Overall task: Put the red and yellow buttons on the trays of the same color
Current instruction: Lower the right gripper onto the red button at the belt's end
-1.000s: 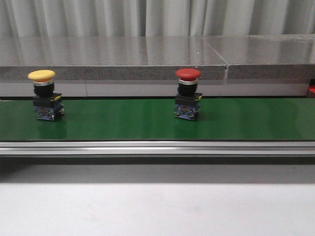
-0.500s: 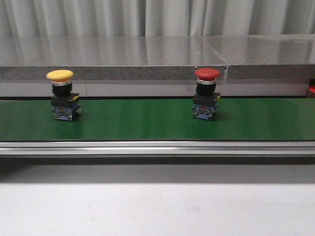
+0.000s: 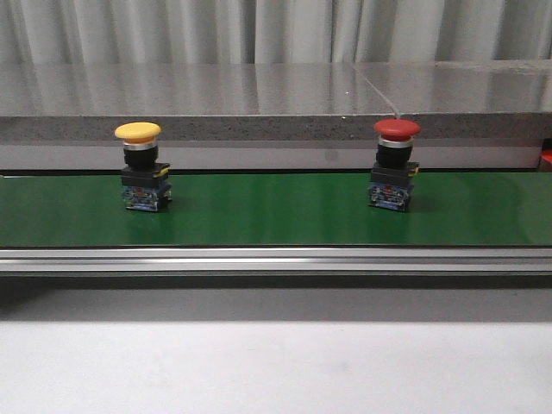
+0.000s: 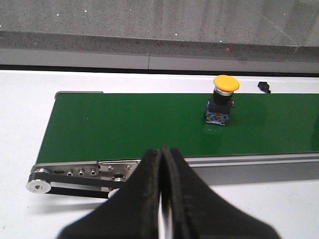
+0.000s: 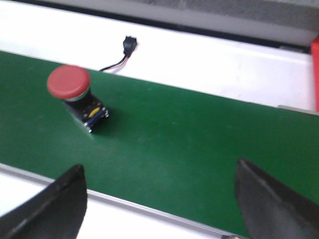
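Observation:
The yellow button [image 3: 145, 167] is standing upright on the green conveyor belt [image 3: 269, 210], so it should stay upright and ride along when I take the red button away.
A yellow button [image 3: 140, 168] and a red button [image 3: 393, 166] stand upright on the green conveyor belt [image 3: 267, 211], yellow on the left and red on the right. In the left wrist view the yellow button [image 4: 223, 98] is on the belt, well beyond my left gripper [image 4: 162, 150], which is shut with nothing in it. My right gripper [image 5: 159, 170] hangs open over the belt's near edge. The red button [image 5: 75, 92] stands ahead of its left finger, apart from it. The yellow tray is out of view, and only the edge of the red tray shows at the right. Neither gripper shows in the front view.
A grey stone ledge [image 3: 259, 103] runs behind the belt, and an aluminium rail [image 3: 276, 259] lines its front. The belt's roller end [image 4: 42, 181] is near my left gripper. A small black connector with wires [image 5: 127, 47] lies behind the belt. A red sliver [image 5: 315, 74] shows at the edge.
Both buttons have travelled to the right along the belt, keeping their spacing and staying upright.

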